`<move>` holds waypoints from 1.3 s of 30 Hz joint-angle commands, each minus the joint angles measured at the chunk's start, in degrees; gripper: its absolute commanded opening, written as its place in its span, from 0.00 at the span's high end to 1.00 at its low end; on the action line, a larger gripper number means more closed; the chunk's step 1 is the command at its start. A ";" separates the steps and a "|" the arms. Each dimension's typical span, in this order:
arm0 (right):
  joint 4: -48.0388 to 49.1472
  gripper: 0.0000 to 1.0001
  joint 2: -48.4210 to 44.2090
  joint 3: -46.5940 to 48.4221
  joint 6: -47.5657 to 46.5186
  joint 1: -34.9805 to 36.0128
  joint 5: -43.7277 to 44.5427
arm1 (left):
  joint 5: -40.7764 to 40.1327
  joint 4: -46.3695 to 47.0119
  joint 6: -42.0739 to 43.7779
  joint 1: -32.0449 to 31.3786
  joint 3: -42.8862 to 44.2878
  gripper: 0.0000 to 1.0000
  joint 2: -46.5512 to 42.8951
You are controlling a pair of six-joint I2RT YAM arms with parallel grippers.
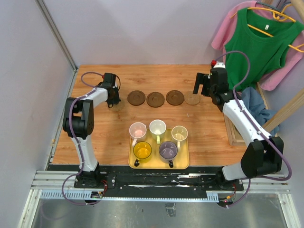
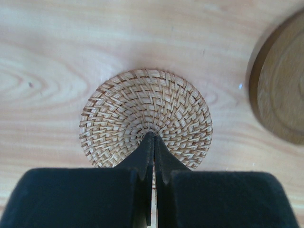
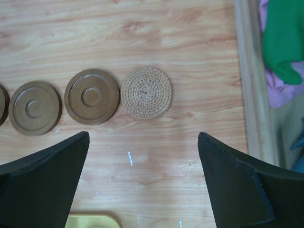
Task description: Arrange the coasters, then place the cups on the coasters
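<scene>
My right gripper should close next and then move over the weave's centre (image 1: 192,98), because the woven tan coaster is crowding the dark brown coaster (image 1: 175,98) and the table beyond is open.
Five coasters lie in a row across the far half of the table. Three are dark brown discs (image 1: 136,98) (image 1: 155,99) (image 1: 175,97). A woven tan coaster (image 1: 192,99) ends the row on the right. Another woven coaster (image 2: 145,116) lies at the left end. My left gripper (image 2: 153,136) is shut, its tips over that coaster's centre, holding nothing. My right gripper (image 3: 142,134) stands wide open and empty, above bare table just short of the right woven coaster (image 3: 146,92). The cups, pink (image 1: 137,129), pale green-white (image 1: 157,127), cream (image 1: 179,133), yellow (image 1: 142,150) and purple-grey (image 1: 167,150), stand on the yellow tray (image 1: 159,165).
A wooden frame (image 3: 251,80) runs along the table's right edge. Green and pink clothes (image 1: 261,42) hang beyond it, above a blue cloth (image 1: 256,107). A wall closes the left side. The tray sits near the front edge between the arm bases.
</scene>
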 commanded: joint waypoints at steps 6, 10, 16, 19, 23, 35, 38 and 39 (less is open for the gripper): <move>5.78 0.02 1.19 -1.82 -1.91 -1.26 8.29 | 0.86 -3.17 2.05 0.88 13.30 1.00 10.57; 4.75 0.02 3.65 -0.16 -1.71 -1.63 7.26 | 1.72 -3.36 2.43 1.82 15.57 0.99 12.02; 4.77 0.02 8.17 1.99 -2.09 -1.83 9.11 | 2.50 -3.50 3.60 2.17 14.99 1.00 12.04; 5.43 0.02 10.88 2.86 -2.62 -1.84 9.50 | 4.63 -2.28 3.64 2.17 13.36 0.99 11.41; 5.26 0.06 15.38 5.13 -3.25 -1.85 9.38 | 6.94 -1.10 3.56 2.17 11.68 0.99 11.06; 3.93 0.90 25.21 12.13 -4.96 -1.92 2.36 | 10.16 0.92 3.21 1.56 10.22 1.00 11.60; 2.48 0.91 28.93 15.67 -5.66 -1.89 0.04 | 10.41 0.95 3.12 1.26 10.45 0.99 11.87; 2.07 0.92 29.93 16.57 -5.72 -1.91 -0.64 | 10.42 1.04 3.12 1.14 10.45 0.99 11.92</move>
